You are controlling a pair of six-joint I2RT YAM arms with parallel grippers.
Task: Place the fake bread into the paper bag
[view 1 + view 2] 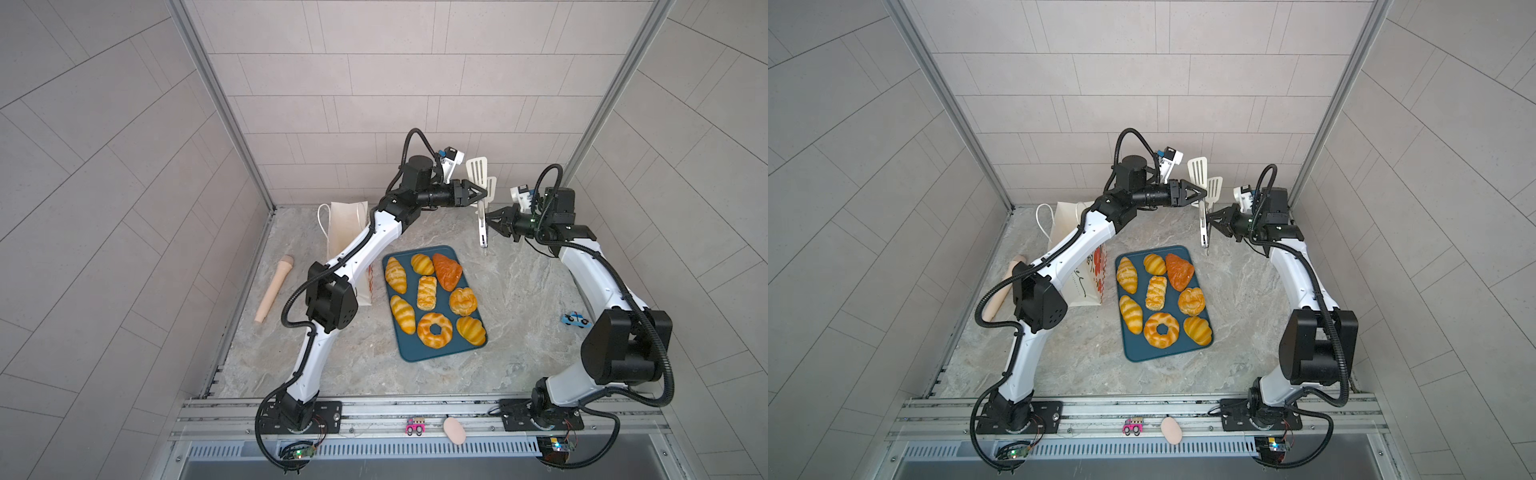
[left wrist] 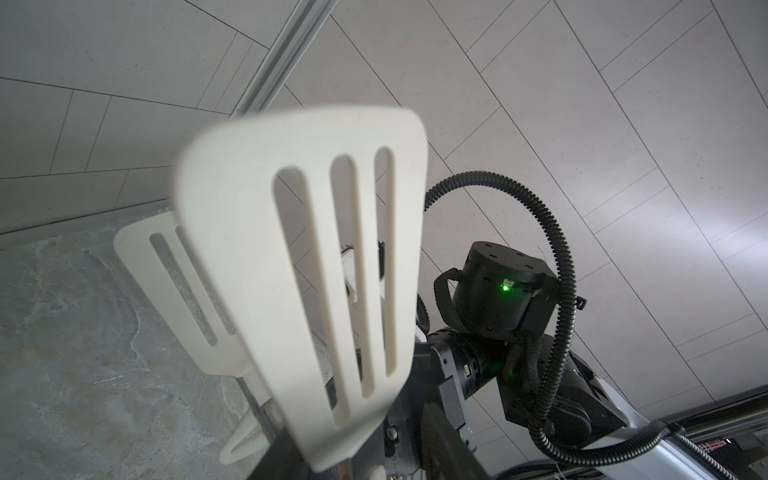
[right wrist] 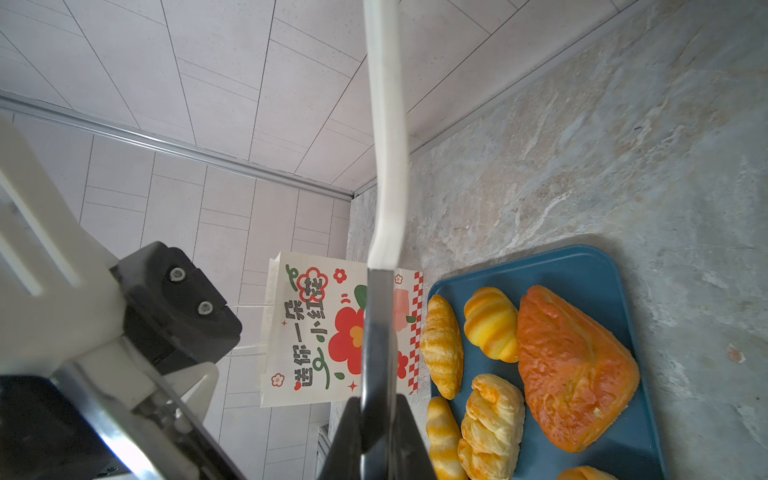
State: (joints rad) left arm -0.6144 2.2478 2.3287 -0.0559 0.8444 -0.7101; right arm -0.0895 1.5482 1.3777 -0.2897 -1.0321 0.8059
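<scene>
Only one metal arm of the tongs (image 3: 379, 336) is pinched in my right gripper, so next the gripper opens, moves back and comes around both arms (image 1: 482, 212) below the white heads.
Several glossy golden pieces of fake bread, among them a ring (image 1: 434, 329) and a darker orange-brown loaf (image 1: 447, 271), lie on a blue tray (image 1: 432, 355). The white paper bag (image 1: 345, 224) (image 3: 316, 332) stands left of the tray, partly behind my left arm. Both grippers are raised behind the tray at a pair of tongs (image 1: 482, 224) with white slotted heads (image 2: 299, 249). My right gripper (image 1: 490, 216) (image 3: 377, 405) is shut on one metal arm. My left gripper (image 1: 482, 193) has its fingers around the tongs just below the heads; whether they press on it is unclear.
A beige rolling pin (image 1: 274, 289) lies at the far left by the wall. A small blue toy car (image 1: 575, 320) sits at the right. A pink toy (image 1: 415, 427) and a pale egg shape (image 1: 454, 431) rest on the front rail. The back wall is close behind the tongs.
</scene>
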